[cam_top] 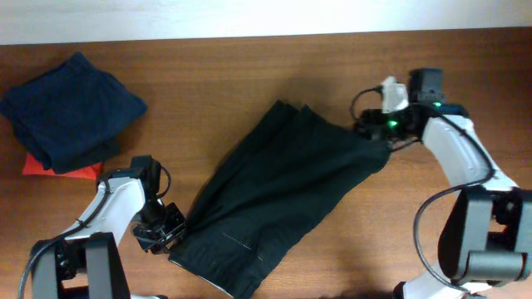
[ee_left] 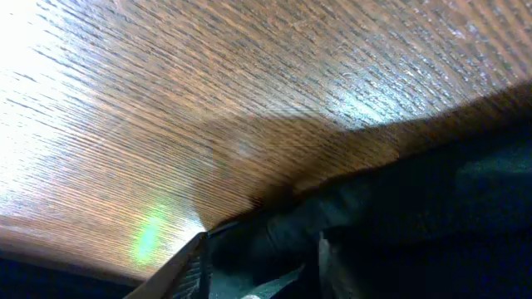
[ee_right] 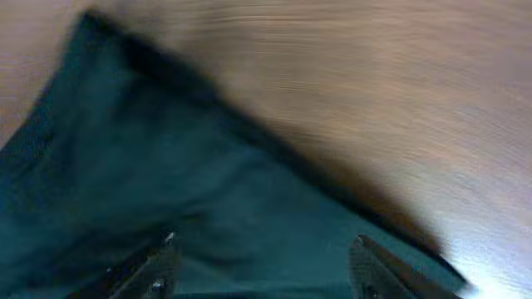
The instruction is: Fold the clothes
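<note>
The black garment runs at a slant from the robot's right gripper to the garment's near end [cam_top: 223,264], so the robot's left gripper should move that end farther outward and grip its corner [cam_top: 175,256] again.
The clothes [cam_top: 283,191] are one black garment lying spread diagonally across the middle of the table, with a thin pale trim at the near edge. My left gripper [cam_top: 173,231] is at the garment's lower-left edge. In the left wrist view the gripper [ee_left: 262,266] has bunched black fabric [ee_left: 432,216] between its fingers and looks shut on it. My right gripper [cam_top: 376,137] is at the garment's upper-right corner. In the right wrist view its fingers [ee_right: 266,266] are wide apart just above the fabric [ee_right: 166,166], holding nothing.
A folded navy-blue garment [cam_top: 71,108] lies at the far left on top of a small flat red item [cam_top: 41,166]. Bare wooden table [cam_top: 249,66] shows behind the black garment and to its right.
</note>
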